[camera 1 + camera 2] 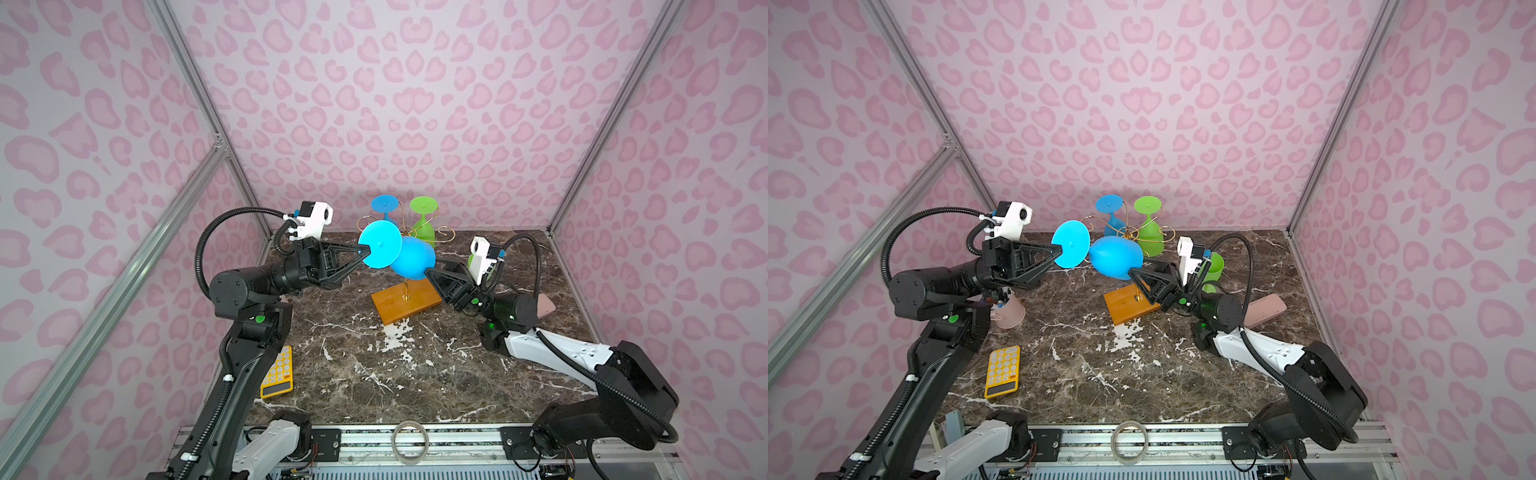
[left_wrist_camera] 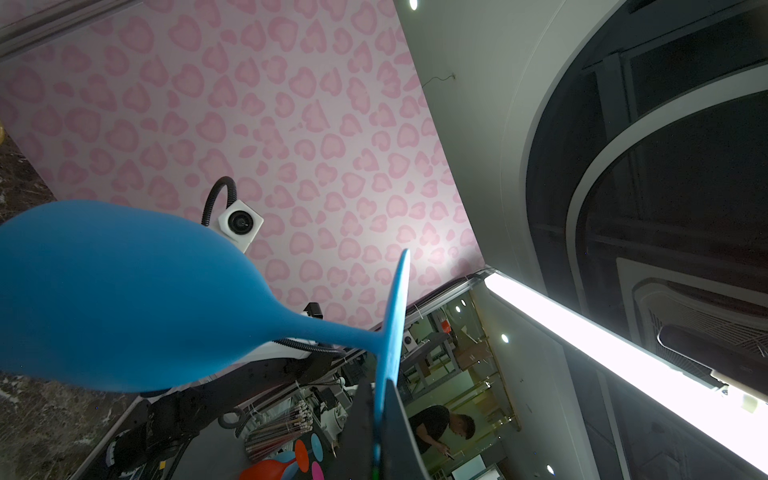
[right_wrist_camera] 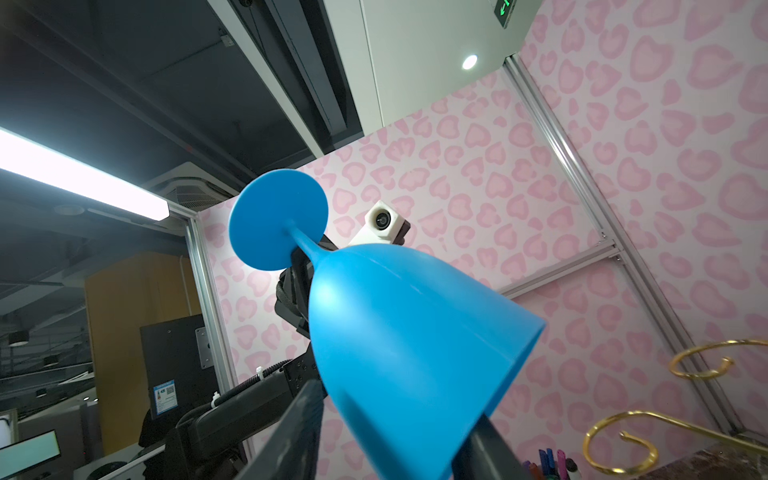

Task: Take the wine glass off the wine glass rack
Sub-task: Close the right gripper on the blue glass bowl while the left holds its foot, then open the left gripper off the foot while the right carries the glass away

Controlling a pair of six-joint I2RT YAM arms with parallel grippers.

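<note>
My left gripper is pinning the foot disc (image 1: pixel 1071 244), so that gripper should open before my right gripper, on the bowl, sets the glass upright by the green cup (image 1: pixel 1214 266).
A light blue wine glass (image 1: pixel 413 257) (image 1: pixel 1116 257) lies nearly level in the air, above the wooden base of the wine glass rack (image 1: pixel 405 305) (image 1: pixel 1127 307). My left gripper (image 1: pixel 368 251) (image 1: pixel 1060 250) (image 2: pixel 380 382) is shut on the edge of its foot disc (image 1: pixel 380 244). My right gripper (image 1: pixel 432 268) (image 1: pixel 1140 268) (image 3: pixel 397 407) is shut on its bowl (image 3: pixel 415 332), one finger on each side. The left wrist view shows the stem (image 2: pixel 324 332) free of any wire. Behind it the rack's gold scroll arms (image 1: pixel 405 226) (image 3: pixel 619 440) carry a darker blue glass (image 1: pixel 384 205) and a green glass (image 1: pixel 424 208), both upside down.
A yellow calculator (image 1: pixel 277 372) (image 1: pixel 1003 372) lies front left by the left arm. A pink cup of pens (image 1: pixel 1009 309) stands under the left arm. A green cup (image 1: pixel 1212 266) and a pink case (image 1: pixel 1266 309) sit behind the right arm. A tape roll (image 1: pixel 410 440) rests on the front rail.
</note>
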